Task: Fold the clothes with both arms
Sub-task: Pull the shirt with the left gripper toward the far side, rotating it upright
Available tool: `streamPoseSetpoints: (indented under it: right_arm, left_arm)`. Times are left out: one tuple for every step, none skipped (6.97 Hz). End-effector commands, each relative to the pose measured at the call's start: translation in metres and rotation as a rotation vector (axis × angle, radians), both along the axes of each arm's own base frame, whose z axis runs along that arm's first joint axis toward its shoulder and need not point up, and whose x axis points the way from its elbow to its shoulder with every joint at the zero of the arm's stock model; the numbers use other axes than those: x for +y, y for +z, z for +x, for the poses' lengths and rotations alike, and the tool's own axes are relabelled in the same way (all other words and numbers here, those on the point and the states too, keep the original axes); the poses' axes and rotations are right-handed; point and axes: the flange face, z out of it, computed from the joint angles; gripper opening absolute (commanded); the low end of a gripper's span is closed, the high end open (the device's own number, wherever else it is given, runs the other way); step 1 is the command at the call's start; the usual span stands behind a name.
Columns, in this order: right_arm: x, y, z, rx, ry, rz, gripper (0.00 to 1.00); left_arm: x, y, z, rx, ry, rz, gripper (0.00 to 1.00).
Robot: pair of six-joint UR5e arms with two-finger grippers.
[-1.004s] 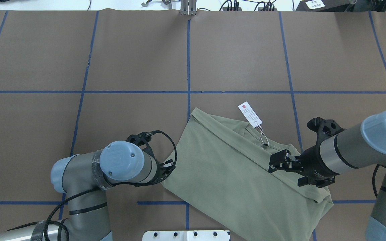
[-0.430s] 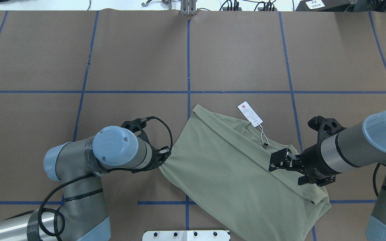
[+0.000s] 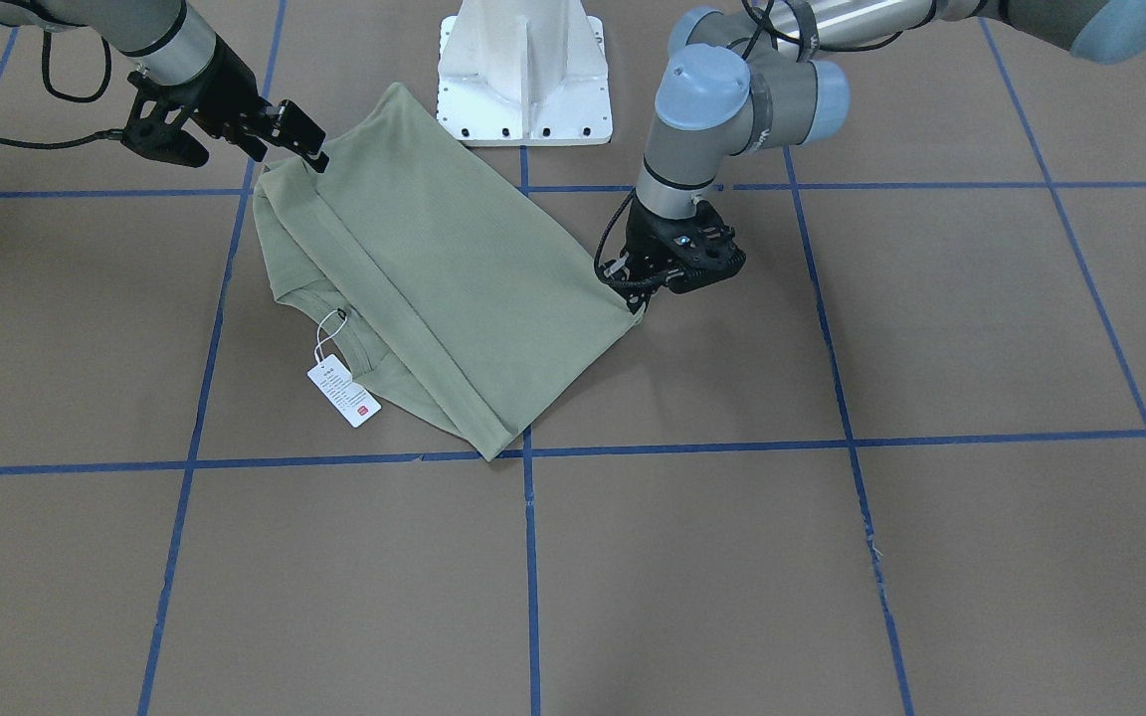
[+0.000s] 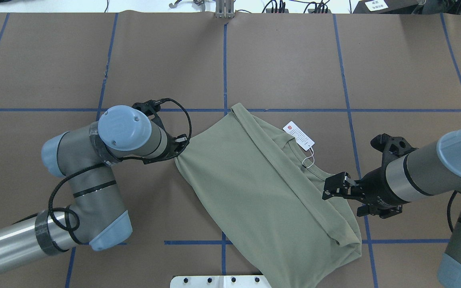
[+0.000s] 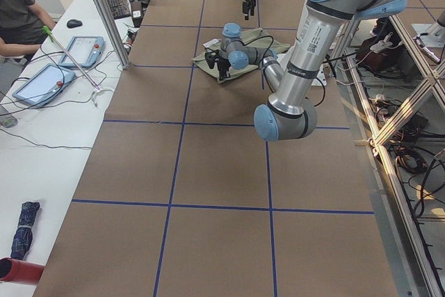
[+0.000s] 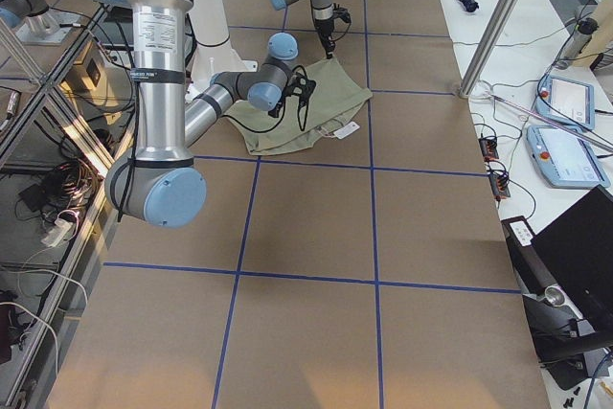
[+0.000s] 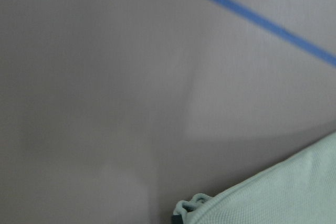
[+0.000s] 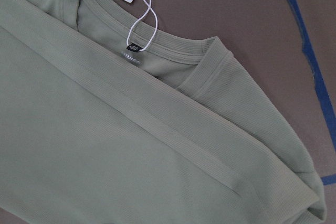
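Observation:
The slanted shirt's corner [image 3: 637, 317] is in my left gripper, and there is clear table ahead [image 3: 706, 477]. The gripper keeps pulling away from the white base until the shirt is straight.
The olive-green shirt [image 4: 254, 188] lies folded and slanted on the table, also seen from the front [image 3: 434, 268]. Its white hang tag [image 4: 298, 135] rests by the ribbed collar [image 8: 173, 51]. My left gripper [image 4: 179, 149] is shut on the shirt's left corner, low at the table [image 3: 633, 295]. The left wrist view shows bunched cloth [image 7: 252, 203] at its bottom edge. My right gripper [image 4: 329, 189] hovers over the shirt's edge by the collar [image 3: 302, 139]. Its jaws look apart and hold nothing. The right wrist view shows no fingers.
The white base pedestal [image 3: 523, 70] stands at the robot's side of the table, touching the shirt's near edge [image 4: 222, 281]. Blue tape lines [image 4: 225, 64] grid the brown table. A seated operator [image 5: 21, 12] and tablets [image 5: 38, 81] are beyond the far edge.
My left gripper has dragged the shirt's corner leftward and away from the robot. The shirt has swung and slid left under my right gripper, which has barely moved.

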Motion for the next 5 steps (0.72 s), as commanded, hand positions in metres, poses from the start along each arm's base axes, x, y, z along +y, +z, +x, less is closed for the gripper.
streamPoseSetpoints:
  right_arm:
    - [-0.003,-0.004,0.0,-0.008,0.007,0.006,1.0]
    - [-0.003,-0.006,-0.001,-0.012,0.005,0.008,1.0]
    - [-0.002,-0.005,-0.001,-0.011,0.004,0.008,1.0]
    - [-0.003,-0.008,-0.002,-0.015,0.006,0.01,1.0]
    - [-0.004,-0.009,-0.004,-0.017,0.006,0.011,1.0]
  left_arm:
    - [-0.082,0.002,-0.03,-0.044,-0.04,0.096,0.0]
    - [-0.121,0.018,-0.049,-0.065,-0.055,0.149,0.0]
    - [-0.157,0.03,-0.059,-0.087,-0.059,0.195,0.0]
    - [-0.186,0.028,-0.046,-0.082,-0.063,0.252,0.0]
    - [-0.215,0.015,-0.022,-0.054,-0.09,0.317,0.0]
